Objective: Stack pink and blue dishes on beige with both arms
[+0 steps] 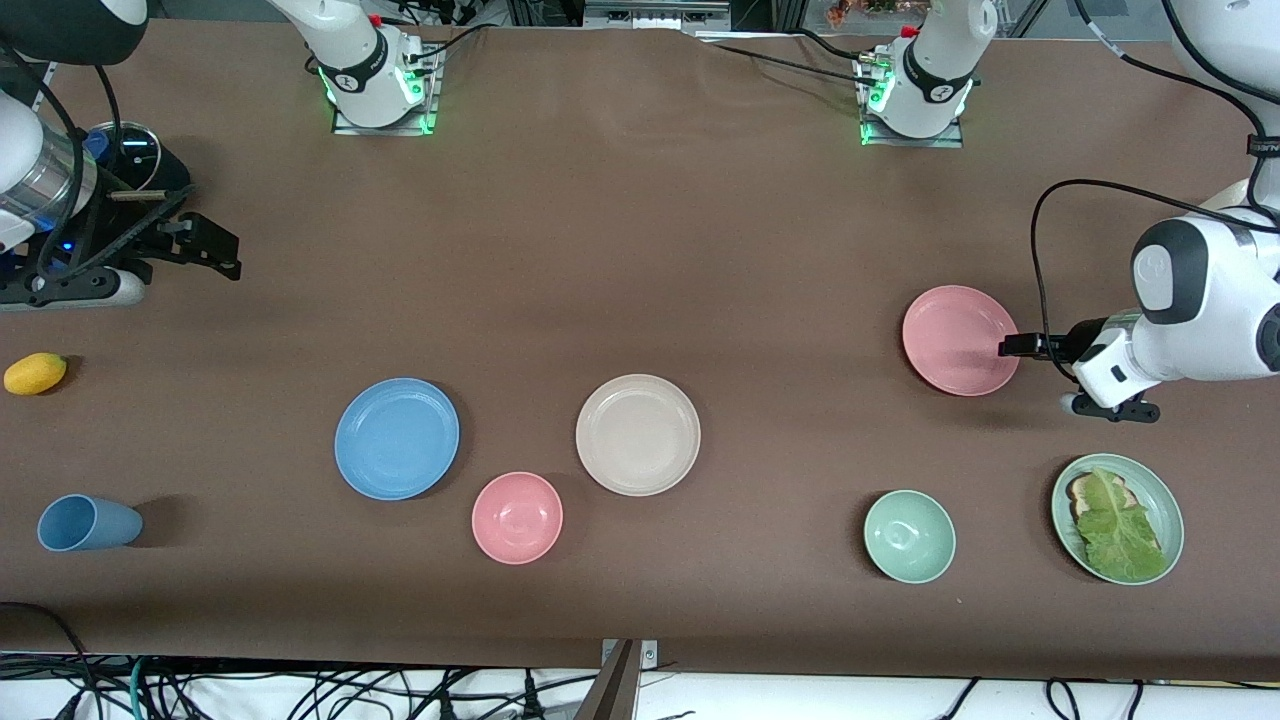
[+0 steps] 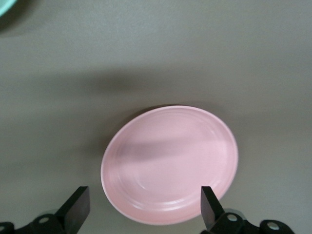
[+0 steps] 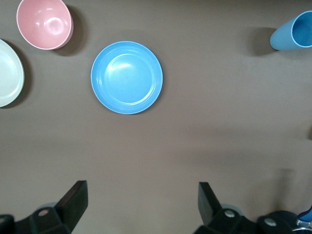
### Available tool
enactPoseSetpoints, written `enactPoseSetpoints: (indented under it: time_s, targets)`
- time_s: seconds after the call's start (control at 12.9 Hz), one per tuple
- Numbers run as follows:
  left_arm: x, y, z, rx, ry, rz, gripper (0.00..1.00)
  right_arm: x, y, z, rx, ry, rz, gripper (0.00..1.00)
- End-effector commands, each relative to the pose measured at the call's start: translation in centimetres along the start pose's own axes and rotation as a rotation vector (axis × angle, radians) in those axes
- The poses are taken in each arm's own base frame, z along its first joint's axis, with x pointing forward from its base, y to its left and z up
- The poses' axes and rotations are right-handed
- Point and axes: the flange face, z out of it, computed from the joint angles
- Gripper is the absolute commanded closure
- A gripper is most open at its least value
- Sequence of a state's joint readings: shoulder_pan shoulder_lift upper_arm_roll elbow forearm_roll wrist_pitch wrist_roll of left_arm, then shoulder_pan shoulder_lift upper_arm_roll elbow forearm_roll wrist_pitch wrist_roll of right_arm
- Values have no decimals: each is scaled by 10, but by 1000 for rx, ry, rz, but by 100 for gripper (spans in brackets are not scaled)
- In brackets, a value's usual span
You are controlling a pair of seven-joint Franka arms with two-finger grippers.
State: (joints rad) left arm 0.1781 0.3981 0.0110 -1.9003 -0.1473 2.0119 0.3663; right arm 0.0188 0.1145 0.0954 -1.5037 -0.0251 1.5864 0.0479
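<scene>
The pink plate [image 2: 168, 163] is under one finger of my left gripper, and the other finger is beyond the plate's rim. The gripper should continue to go down and close on that rim [image 2: 111, 197].
The pink plate [image 1: 958, 338] lies toward the left arm's end of the table. My left gripper [image 1: 1008, 348] is low at its rim, open. In the left wrist view the pink plate [image 2: 169, 163] fills the middle, and the left gripper [image 2: 144, 205] has one finger over the rim and the other over bare table. The blue plate [image 1: 397, 438] and the beige plate [image 1: 638, 434] lie apart near mid-table. My right gripper [image 1: 222, 252] hangs open and empty over bare table at the right arm's end. Its wrist view shows the blue plate [image 3: 126, 77] well off from the right gripper [image 3: 141, 202].
A small pink bowl [image 1: 517, 517] sits between the blue and beige plates, nearer the camera. A blue cup [image 1: 88, 523] lies on its side and a yellow fruit [image 1: 35, 373] rests at the right arm's end. A green bowl [image 1: 909, 536] and a green plate with lettuce [image 1: 1117, 517] lie nearer than the pink plate.
</scene>
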Motion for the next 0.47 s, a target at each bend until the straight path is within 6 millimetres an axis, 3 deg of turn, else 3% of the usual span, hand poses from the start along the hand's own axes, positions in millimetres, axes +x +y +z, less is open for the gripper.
enactPoseSetpoints:
  time_s: [0.0, 0.39]
  targets:
    - [-23, -28, 25, -53, 68, 82, 0, 5, 7, -3, 12, 23, 8, 0]
    - [-47, -59, 71, -103, 145, 130, 0, 7, 9, -2, 13, 28, 12, 0]
